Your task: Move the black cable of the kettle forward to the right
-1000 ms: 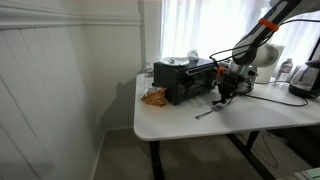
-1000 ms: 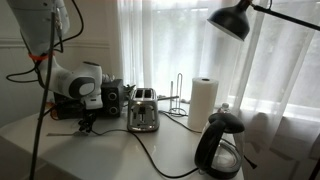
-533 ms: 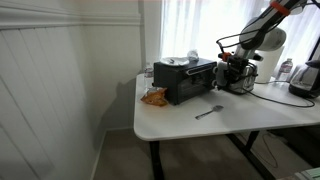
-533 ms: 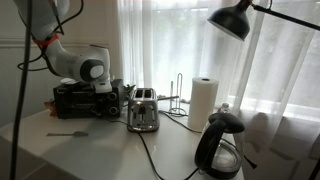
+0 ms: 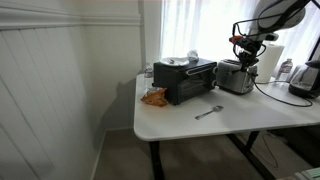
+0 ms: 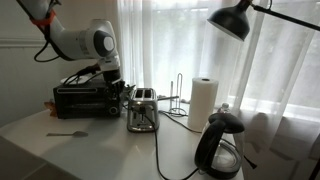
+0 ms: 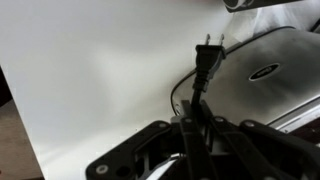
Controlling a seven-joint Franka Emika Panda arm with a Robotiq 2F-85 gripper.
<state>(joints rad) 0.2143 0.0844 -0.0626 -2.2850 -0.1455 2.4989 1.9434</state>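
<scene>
Next, I lift the plug (image 7: 208, 62) over the silver toaster with my gripper before I let go of the black cable (image 6: 184, 118) near the paper towel roll, because the plug sits low beside the toaster.
My gripper (image 7: 193, 120) is shut on the black cable (image 7: 205, 62); the plug end sticks out past the fingers in the wrist view. In both exterior views the gripper (image 5: 245, 43) (image 6: 112, 80) hangs in the air beside the silver toaster (image 5: 236, 76) (image 6: 142, 110), at about the height of its top. The black cable (image 6: 154, 150) hangs from it and runs over the table towards the dark kettle (image 6: 221, 146). The kettle also shows at the table's far end in an exterior view (image 5: 305, 78).
A black toaster oven (image 5: 185, 80) (image 6: 82, 98) stands beside the toaster. A small spoon (image 5: 208, 111) (image 6: 66, 133) lies on the white table (image 5: 190, 125). An orange packet (image 5: 153, 97), a paper towel roll (image 6: 203, 102) and a black lamp (image 6: 235, 18) are nearby.
The gripper has risen from the table near the spoon and moved up beside the toaster, lifting the cable's plug end with it.
</scene>
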